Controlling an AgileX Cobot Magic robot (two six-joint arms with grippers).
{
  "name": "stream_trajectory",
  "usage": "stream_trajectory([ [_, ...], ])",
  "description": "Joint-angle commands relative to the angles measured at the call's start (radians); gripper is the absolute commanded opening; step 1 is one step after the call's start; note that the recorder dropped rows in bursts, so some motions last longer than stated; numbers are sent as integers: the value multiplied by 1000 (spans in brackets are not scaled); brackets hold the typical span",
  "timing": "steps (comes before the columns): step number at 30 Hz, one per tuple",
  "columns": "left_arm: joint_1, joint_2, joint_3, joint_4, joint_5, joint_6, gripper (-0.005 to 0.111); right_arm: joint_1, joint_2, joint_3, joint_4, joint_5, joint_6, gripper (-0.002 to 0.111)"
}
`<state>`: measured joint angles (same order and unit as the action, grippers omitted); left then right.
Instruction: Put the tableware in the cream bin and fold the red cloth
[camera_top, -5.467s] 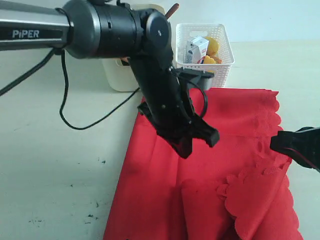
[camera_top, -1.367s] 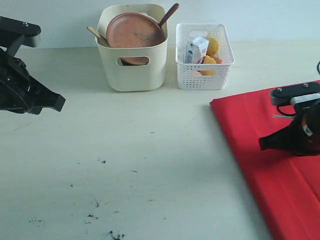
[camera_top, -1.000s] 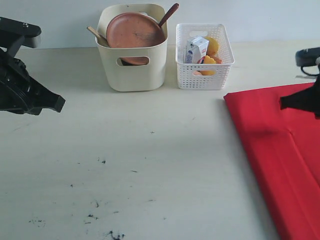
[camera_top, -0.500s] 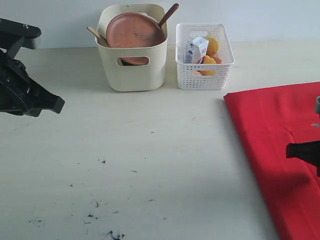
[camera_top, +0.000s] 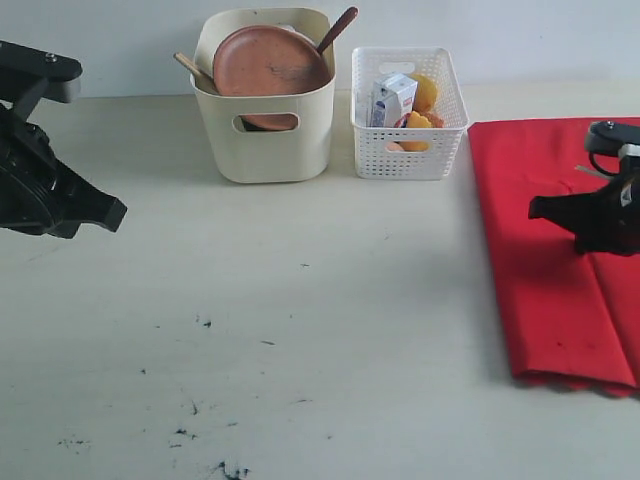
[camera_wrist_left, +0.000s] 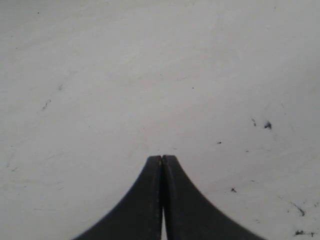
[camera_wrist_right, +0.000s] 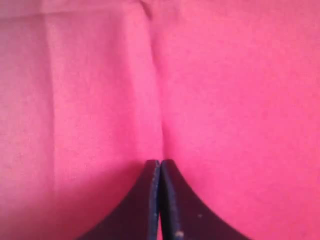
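The red cloth's near edge (camera_top: 570, 378) is far in front of the white lattice basket, so my closed right gripper should slide the folded cloth forward next to the basket (camera_top: 490, 145).
The cream bin (camera_top: 265, 130) stands at the back with the tableware in it: a round brown plate (camera_top: 270, 62), a dark wooden spoon (camera_top: 338, 27) and a wooden stick end (camera_top: 189, 68) poking over the rim. The red cloth (camera_top: 550, 260) lies folded into a broad rectangle on the right of the table; it fills the right wrist view (camera_wrist_right: 225, 75). My right gripper (camera_top: 540, 208) (camera_wrist_right: 160, 162) is shut low over the cloth, with nothing showing between its jaws. My left gripper (camera_top: 115, 212) (camera_wrist_left: 162, 158) is shut above bare table on the left.
A white lattice basket (camera_top: 447, 140) with a milk carton (camera_top: 392, 98) and yellow food stands right of the bin, close to the cloth's far corner. The pale table (camera_top: 300, 330) carries small dark specks near the front.
The cloth has shifted away toward the back and right and now shows its near end. My right gripper moved back and left over it. The left arm has moved well out to the left.
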<state>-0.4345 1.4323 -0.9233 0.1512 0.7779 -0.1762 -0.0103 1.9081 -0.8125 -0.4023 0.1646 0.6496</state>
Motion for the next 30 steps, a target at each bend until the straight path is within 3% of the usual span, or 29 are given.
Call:
stream_trajectory([
  [1, 6, -8, 4, -1, -5, 3, 0, -4, 149, -149, 22, 182, -175, 0],
  [9, 6, -8, 4, -3, -8, 5, 0, -2, 226, -425, 267, 355, -546, 0],
  [18, 6, -8, 4, -21, -8, 5, 0, -119, 80, -451, 148, 334, -237, 0],
  [22, 6, -8, 4, -38, -3, 18, 0, -160, 133, -451, 171, 349, -219, 0],
  [27, 6, -8, 4, -38, -3, 20, 0, -164, 215, -460, 133, 245, -219, 0],
  [30, 6, -8, 4, -36, -3, 24, 0, -164, 289, -537, 139, 269, -280, 0],
])
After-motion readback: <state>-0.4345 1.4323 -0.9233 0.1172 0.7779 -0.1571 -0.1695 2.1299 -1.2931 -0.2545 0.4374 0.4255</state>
